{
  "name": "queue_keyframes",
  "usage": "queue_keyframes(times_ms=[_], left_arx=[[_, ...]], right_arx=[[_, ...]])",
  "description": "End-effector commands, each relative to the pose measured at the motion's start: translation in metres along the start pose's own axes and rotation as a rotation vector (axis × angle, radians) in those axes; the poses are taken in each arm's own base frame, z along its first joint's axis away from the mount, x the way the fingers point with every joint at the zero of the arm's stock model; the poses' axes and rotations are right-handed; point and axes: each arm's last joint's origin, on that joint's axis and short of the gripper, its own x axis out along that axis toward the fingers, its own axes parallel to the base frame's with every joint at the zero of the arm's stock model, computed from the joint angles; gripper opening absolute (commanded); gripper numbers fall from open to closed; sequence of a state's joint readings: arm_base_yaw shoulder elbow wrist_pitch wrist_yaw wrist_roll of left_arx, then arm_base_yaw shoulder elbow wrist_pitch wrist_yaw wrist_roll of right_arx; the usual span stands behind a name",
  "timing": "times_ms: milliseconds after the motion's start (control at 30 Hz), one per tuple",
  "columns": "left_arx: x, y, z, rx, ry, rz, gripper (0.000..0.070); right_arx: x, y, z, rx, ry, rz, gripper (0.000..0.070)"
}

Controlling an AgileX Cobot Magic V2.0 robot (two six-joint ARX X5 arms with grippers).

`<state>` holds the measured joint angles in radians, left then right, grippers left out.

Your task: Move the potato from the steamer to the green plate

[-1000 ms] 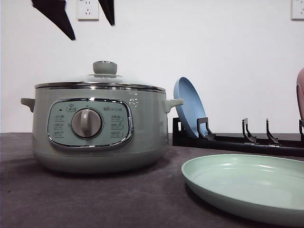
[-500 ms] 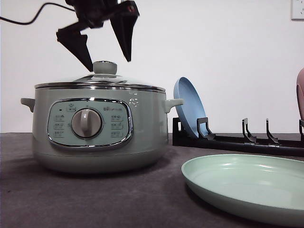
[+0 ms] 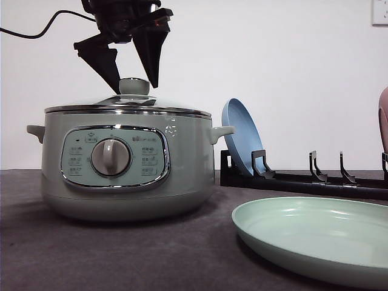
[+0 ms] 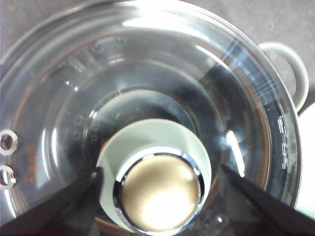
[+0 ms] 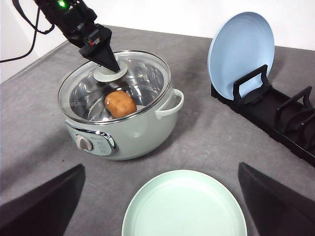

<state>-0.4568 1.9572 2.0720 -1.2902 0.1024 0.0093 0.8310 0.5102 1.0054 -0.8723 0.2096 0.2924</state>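
The lid (image 3: 130,100) will come off level and in one piece when I lift its knob, because the glass lid's smooth, unbroken rim (image 3: 127,110) sits on the steamer.
The sage-green steamer (image 3: 124,170) stands at the left of the table with its glass lid (image 5: 115,86) on. Through the lid, in the right wrist view, the orange-brown potato (image 5: 120,103) lies inside the steamer (image 5: 123,128). My left gripper (image 3: 134,86) is open, one finger on each side of the lid knob (image 3: 134,85), not closed on it. Seen from the left wrist, the knob (image 4: 160,191) sits between the dark fingers (image 4: 64,204). The green plate (image 3: 315,239) lies empty at the front right. High over the plate (image 5: 184,209) my right gripper (image 5: 161,167) stands open.
A blue plate (image 3: 241,136) stands upright in a black dish rack (image 3: 303,179) behind the green plate. A pink object (image 3: 383,118) shows at the right edge. Grey cloth covers the table. A cable (image 3: 36,27) trails from the left arm.
My left gripper has come down from the top of the front view to the lid knob, and its fingers now flank it. Steamer, lid and plates have not moved.
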Motion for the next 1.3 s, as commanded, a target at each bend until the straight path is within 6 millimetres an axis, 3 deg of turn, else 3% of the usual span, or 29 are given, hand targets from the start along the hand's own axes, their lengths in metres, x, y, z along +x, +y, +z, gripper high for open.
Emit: queue_keyframes(times_ms=[0,133,300,400,433,733,1100,1267], left_arx=[[0.004,-0.002,0.006,0.014,-0.009,0.003,0.0421],[0.004,-0.002,0.006,0.014,-0.009,0.003,0.0406],[0.004,-0.002,0.006,0.016,-0.007,0.003,0.0224],[0.004,-0.002,0.006,0.016,-0.006,0.003,0.0015],[0.004,-0.002,0.005,0.016,-0.005,0.003,0.0002],[-0.003,-0.001,0.004,0.007,0.002,0.005,0.0000],[-0.056,-0.003,-0.002,0.010,-0.115,0.014,0.0000],[-0.081,0.000,-0.011,-0.002,-0.161,0.110,0.0000]], right_arx=[[-0.004,0.001,0.004,-0.004,-0.018,0.012,0.0631],[-0.004,0.001,0.004,-0.003,-0.017,0.012,0.0631],[-0.004,0.001,0.004,0.001,-0.017,0.013,0.0631],[-0.004,0.001,0.004,0.005,-0.017,0.013,0.0631],[-0.004,0.001,0.004,0.006,-0.017,0.013,0.0631],[-0.004,0.001,0.004,0.009,-0.017,0.013,0.0631],[-0.003,0.001,0.004,0.020,-0.017,0.012,0.0631],[-0.003,0.001,0.004,0.029,-0.017,0.012,0.0631]])
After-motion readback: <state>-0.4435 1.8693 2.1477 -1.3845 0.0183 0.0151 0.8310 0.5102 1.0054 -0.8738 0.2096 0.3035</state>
